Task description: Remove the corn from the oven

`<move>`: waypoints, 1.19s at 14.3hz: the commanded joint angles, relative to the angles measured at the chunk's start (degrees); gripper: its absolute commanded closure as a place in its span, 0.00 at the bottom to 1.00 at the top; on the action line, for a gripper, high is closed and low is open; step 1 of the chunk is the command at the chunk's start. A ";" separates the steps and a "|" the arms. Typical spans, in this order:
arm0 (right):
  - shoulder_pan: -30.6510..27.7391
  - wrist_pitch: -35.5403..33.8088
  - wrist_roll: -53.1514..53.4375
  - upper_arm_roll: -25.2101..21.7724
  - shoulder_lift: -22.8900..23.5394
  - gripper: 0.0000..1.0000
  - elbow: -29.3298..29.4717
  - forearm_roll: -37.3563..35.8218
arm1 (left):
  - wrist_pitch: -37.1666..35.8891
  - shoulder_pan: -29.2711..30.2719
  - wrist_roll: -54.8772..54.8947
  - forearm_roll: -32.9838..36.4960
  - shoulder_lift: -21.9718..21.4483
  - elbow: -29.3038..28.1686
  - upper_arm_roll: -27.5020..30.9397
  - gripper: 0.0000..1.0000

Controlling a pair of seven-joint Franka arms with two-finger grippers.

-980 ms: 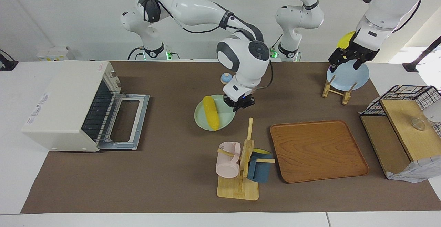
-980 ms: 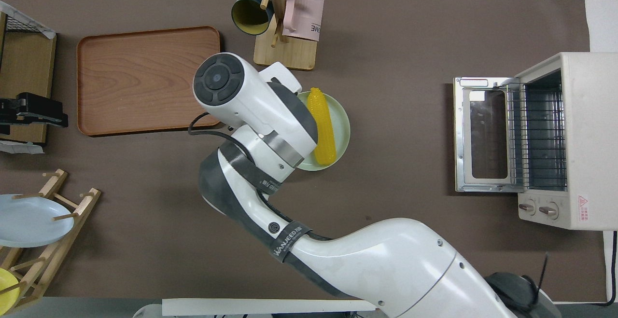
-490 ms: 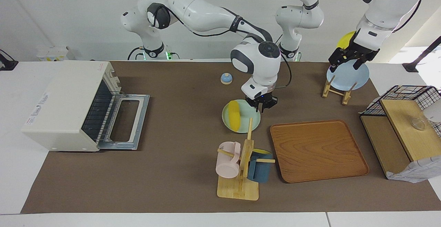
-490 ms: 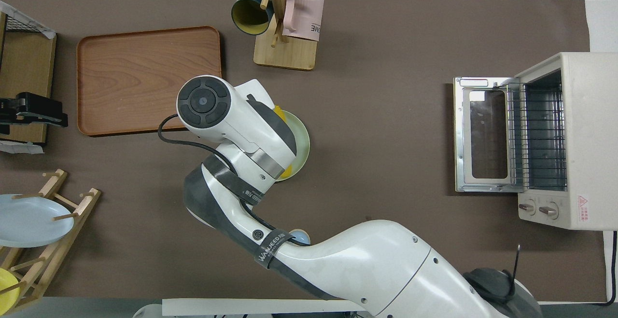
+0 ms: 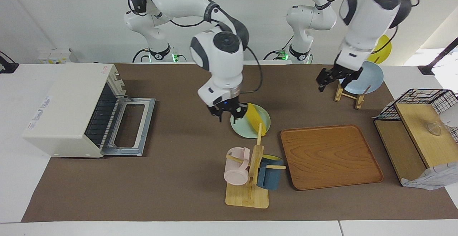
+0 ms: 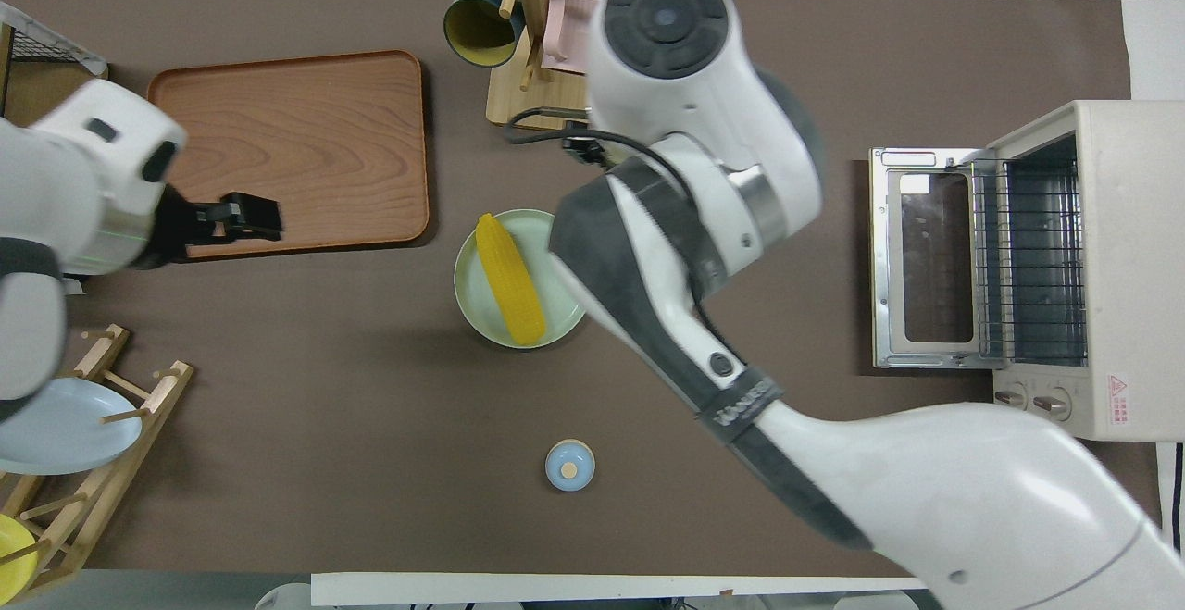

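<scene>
The wooden tray [image 6: 305, 143] sits on my left gripper's side, far away from my right gripper, so next my left gripper takes the corn [image 6: 510, 280] from the plate to it.
The corn [image 5: 254, 118] lies on a pale green plate [image 5: 239, 125] in the middle of the table, outside the oven; both show in the overhead view, corn [image 6: 509, 279] on plate [image 6: 477, 300]. The cream-white oven [image 5: 68, 103] stands at the right arm's end with its door [image 5: 130, 126] folded down; its rack [image 6: 1041, 258] is bare. My right gripper [image 5: 229, 115] is open and empty, well above the table beside the plate's rim toward the oven. My left gripper [image 5: 332, 82] hangs in the air, over the wooden tray's edge [image 6: 264, 219] seen from overhead.
A wooden tray [image 5: 331, 157] lies toward the left arm's end. A mug rack [image 5: 250, 178] with a pink and a blue mug stands just farther from the robots than the plate. A plate rack [image 5: 349, 94], a wire basket [image 5: 422, 101] and a small blue dome [image 6: 569, 465] are also there.
My right gripper has let go of the plate's rim, risen and swung to the plate's oven side. The corn has turned on the plate. My left arm has come out from over the plate rack.
</scene>
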 commanded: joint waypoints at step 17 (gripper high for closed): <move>-16.99 8.95 -17.62 1.00 -9.67 0.99 -29.68 -22.74 | 9.18 3.41 6.26 1.50 20.90 9.47 0.72 1.00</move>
